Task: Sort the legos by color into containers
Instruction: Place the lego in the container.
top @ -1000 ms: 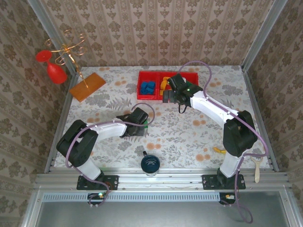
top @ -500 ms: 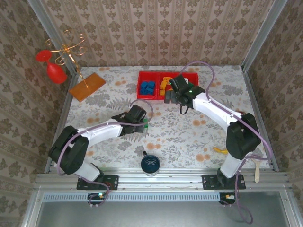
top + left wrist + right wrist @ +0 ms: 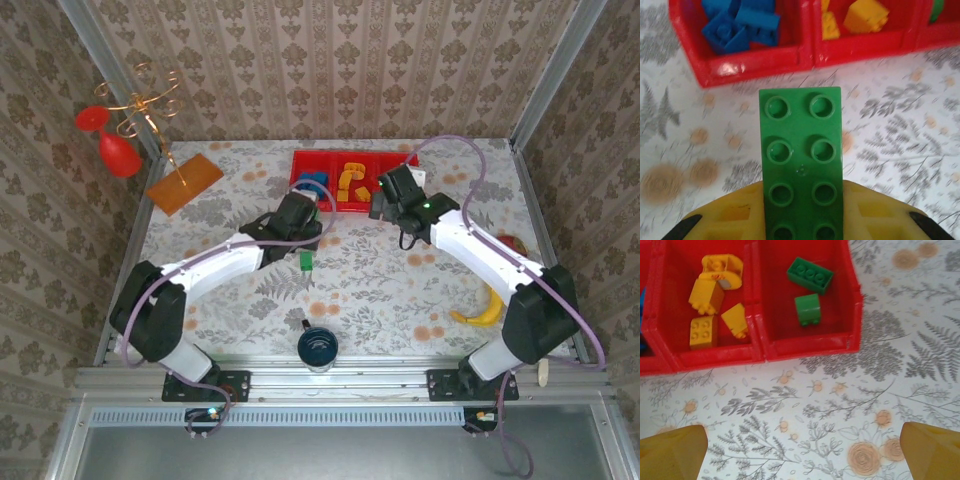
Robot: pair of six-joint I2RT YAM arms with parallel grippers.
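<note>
My left gripper is carrying the long green lego and should keep on until it hangs over that space, as the compartment with the green legos has open room for it.
The red three-compartment tray stands at the back of the table. Blue legos fill its left compartment, orange legos lie in the middle one, and two green legos rest in the right one. My left gripper is shut on a long green lego, which hangs just in front of the tray between the blue and orange compartments. My right gripper stands open over bare cloth in front of the green compartment, nothing between its fingers.
A dark blue cup stands near the front edge between the arms. A banana lies at the front right. The orange board and a gold stand with a red glass are at the back left.
My left arm has carried the green lego forward and right, up to the tray. My right arm has drawn back to the right, uncovering the tray's middle compartment.
</note>
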